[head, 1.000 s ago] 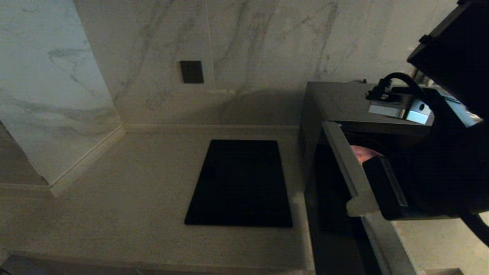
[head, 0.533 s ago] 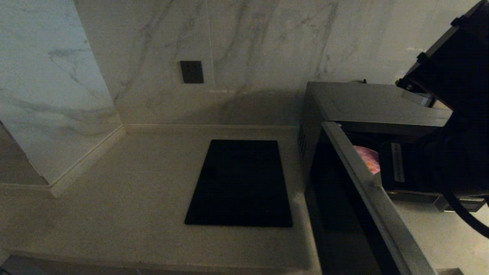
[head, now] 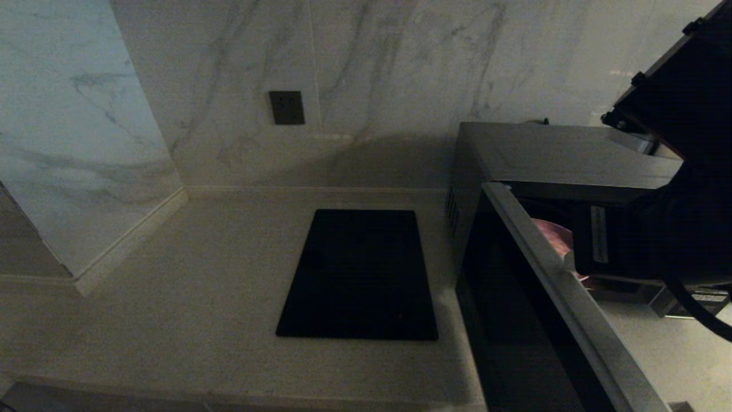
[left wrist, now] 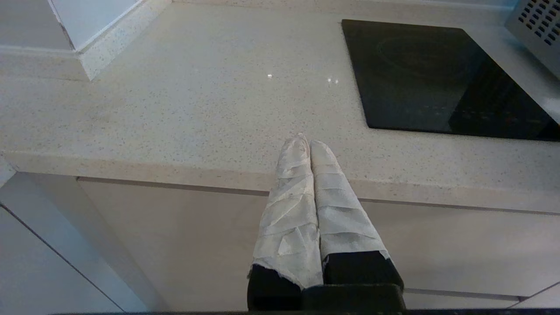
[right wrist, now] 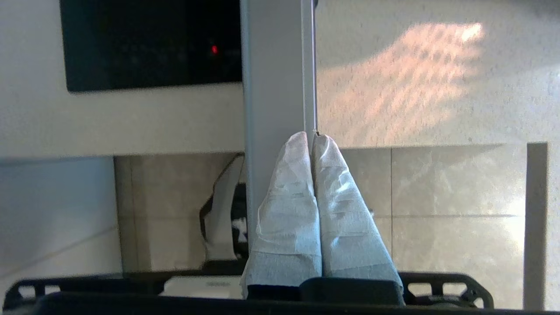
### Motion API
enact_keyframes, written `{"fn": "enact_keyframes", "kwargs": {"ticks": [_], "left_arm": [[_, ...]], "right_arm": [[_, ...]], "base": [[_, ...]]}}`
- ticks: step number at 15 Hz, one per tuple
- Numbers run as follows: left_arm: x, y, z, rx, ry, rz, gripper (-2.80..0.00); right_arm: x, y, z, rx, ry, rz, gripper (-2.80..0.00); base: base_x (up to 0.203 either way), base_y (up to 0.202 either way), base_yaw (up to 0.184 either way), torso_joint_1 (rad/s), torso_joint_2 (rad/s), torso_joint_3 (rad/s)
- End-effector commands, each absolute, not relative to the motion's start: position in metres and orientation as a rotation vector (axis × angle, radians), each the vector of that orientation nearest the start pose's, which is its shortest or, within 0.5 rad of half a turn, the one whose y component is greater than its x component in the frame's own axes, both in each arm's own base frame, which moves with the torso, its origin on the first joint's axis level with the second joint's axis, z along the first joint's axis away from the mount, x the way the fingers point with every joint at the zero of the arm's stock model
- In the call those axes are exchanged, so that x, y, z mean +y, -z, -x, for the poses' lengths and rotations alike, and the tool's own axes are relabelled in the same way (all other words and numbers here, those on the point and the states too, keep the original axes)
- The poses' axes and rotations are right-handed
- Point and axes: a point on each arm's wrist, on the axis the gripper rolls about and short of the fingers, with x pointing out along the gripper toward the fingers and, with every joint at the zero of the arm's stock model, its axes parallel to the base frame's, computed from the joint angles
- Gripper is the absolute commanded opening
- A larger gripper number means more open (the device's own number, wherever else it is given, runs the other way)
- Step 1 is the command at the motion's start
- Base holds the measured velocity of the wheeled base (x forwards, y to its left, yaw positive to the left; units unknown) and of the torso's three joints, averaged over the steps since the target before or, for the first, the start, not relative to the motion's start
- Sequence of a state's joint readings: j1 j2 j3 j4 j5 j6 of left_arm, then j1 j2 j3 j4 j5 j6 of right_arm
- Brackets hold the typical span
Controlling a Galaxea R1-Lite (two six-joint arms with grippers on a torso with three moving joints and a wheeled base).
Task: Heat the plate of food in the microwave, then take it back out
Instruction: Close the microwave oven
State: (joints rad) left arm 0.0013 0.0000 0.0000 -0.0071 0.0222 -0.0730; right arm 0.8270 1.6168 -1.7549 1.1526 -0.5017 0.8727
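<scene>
My right gripper's fingers are at the open microwave door's inner edge (right wrist: pixel 310 113), so next I move them across to the door's outer side (head: pixel 525 326) and push the door closed.
The microwave (head: pixel 549 151) stands at the right of the counter with its door (head: pixel 577 315) swung open toward me. Inside, a sliver of the plate of food (head: pixel 553 236) shows pinkish behind the door's upper edge; my right arm hides the rest. My right gripper (head: pixel 568 264) is shut and empty, its taped fingertips (right wrist: pixel 302 144) resting against the grey edge of the door (right wrist: pixel 273 87). My left gripper (left wrist: pixel 306 142) is shut on nothing and hangs at the counter's front edge, apart from the microwave.
A flat black slab (head: pixel 360 274) lies in the counter left of the microwave and also shows in the left wrist view (left wrist: pixel 437 74). Marble walls close off the back and left. A dark wall socket (head: pixel 287 107) sits above the counter.
My right arm has moved along the door toward the oven mouth. The door's near end has shifted to the right in the head view. The left arm has not moved.
</scene>
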Motion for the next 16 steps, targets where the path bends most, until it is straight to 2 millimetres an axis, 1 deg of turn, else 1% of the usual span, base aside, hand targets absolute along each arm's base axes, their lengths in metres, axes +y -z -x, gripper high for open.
{"fn": "enact_keyframes", "kwargs": {"ticks": [1,5,6,7,9,12,13,16], "left_arm": [[0.000,-0.076,0.023,-0.007,-0.024,0.074,-2.80],[0.000,-0.076,0.023,-0.008,-0.024,0.074,-2.80],[0.000,-0.076,0.023,-0.007,-0.024,0.074,-2.80],[0.000,-0.076,0.023,-0.007,-0.024,0.074,-2.80],[0.000,-0.076,0.023,-0.008,-0.024,0.074,-2.80],[0.000,-0.076,0.023,-0.009,-0.024,0.074,-2.80],[0.000,-0.076,0.023,-0.007,-0.024,0.074,-2.80],[0.000,-0.076,0.023,-0.009,-0.024,0.074,-2.80]], "right_arm": [[0.162,-0.320,-0.164,0.798,0.055,-0.237,-2.80],[0.162,-0.339,-0.164,0.702,-0.002,-0.342,-2.80],[0.163,-0.345,-0.162,0.691,-0.026,-0.362,-2.80],[0.166,-0.346,-0.158,0.712,-0.068,-0.368,-2.80],[0.172,-0.339,-0.150,0.820,-0.137,-0.366,-2.80],[0.176,-0.327,-0.139,1.039,-0.211,-0.330,-2.80],[0.177,-0.324,-0.138,1.076,-0.209,-0.315,-2.80],[0.177,-0.318,-0.138,1.108,-0.185,-0.290,-2.80]], "base": [[0.000,0.000,0.000,0.000,0.00,0.000],[0.000,0.000,0.000,0.000,0.00,0.000],[0.000,0.000,0.000,0.000,0.00,0.000],[0.000,0.000,0.000,0.000,0.00,0.000],[0.000,0.000,0.000,0.000,0.00,0.000],[0.000,0.000,0.000,0.000,0.00,0.000],[0.000,0.000,0.000,0.000,0.00,0.000],[0.000,0.000,0.000,0.000,0.00,0.000]]}}
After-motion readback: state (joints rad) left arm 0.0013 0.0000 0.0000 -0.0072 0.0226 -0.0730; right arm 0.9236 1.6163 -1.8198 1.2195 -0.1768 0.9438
